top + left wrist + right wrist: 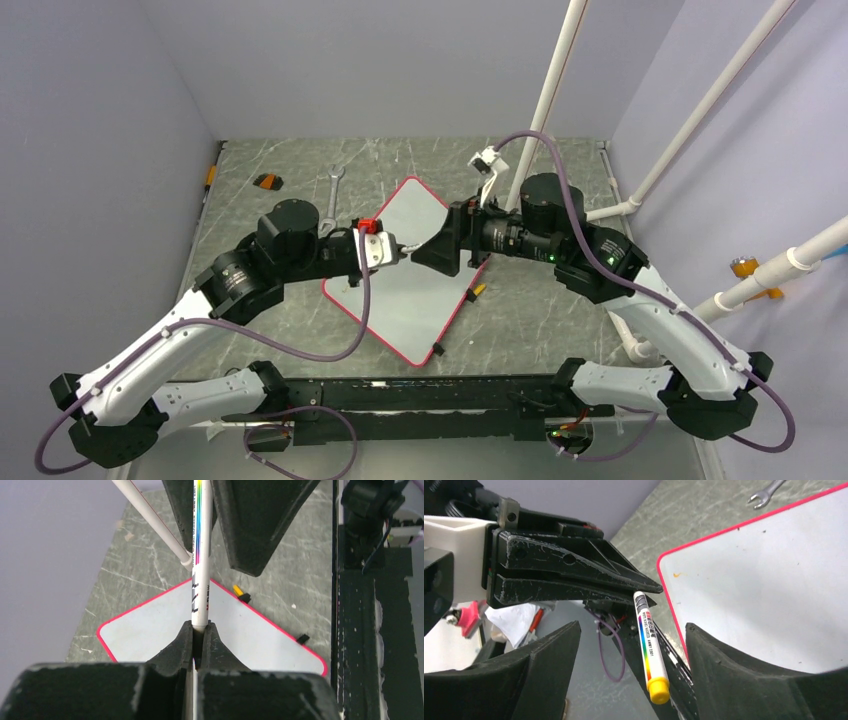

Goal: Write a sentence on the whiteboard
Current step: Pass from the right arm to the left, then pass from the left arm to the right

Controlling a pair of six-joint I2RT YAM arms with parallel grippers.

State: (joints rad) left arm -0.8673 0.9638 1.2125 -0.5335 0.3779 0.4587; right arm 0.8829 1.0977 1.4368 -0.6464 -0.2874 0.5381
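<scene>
I should take the marker with my right gripper so my left gripper can hold the frame (714,536). My left gripper is on the marker's writing end (641,600), and the whiteboard is unheld.
The whiteboard (400,300) lies flat mid-table, turned like a diamond, with a red-pink frame. It also shows in the left wrist view (150,625) and the right wrist view (764,590). Its surface is blank except for a tiny orange mark (677,574); no sentence shows. My left gripper (398,250) (200,627) is shut on the writing end of a white marker (201,595) (649,640) with a rainbow stripe and a yellow back end, held above the board. My right gripper (432,255) (631,626) is open, its fingers (250,525) on either side of the yellow back end without touching it.
A wrench (333,185) (766,491) lies behind the board. A small orange-and-black object (267,181) lies at the back left. A small yellow-tipped piece (478,291) (239,591) sits by the board's right edge. White pipes (560,90) rise at the right. A black rail (420,395) runs along the near edge.
</scene>
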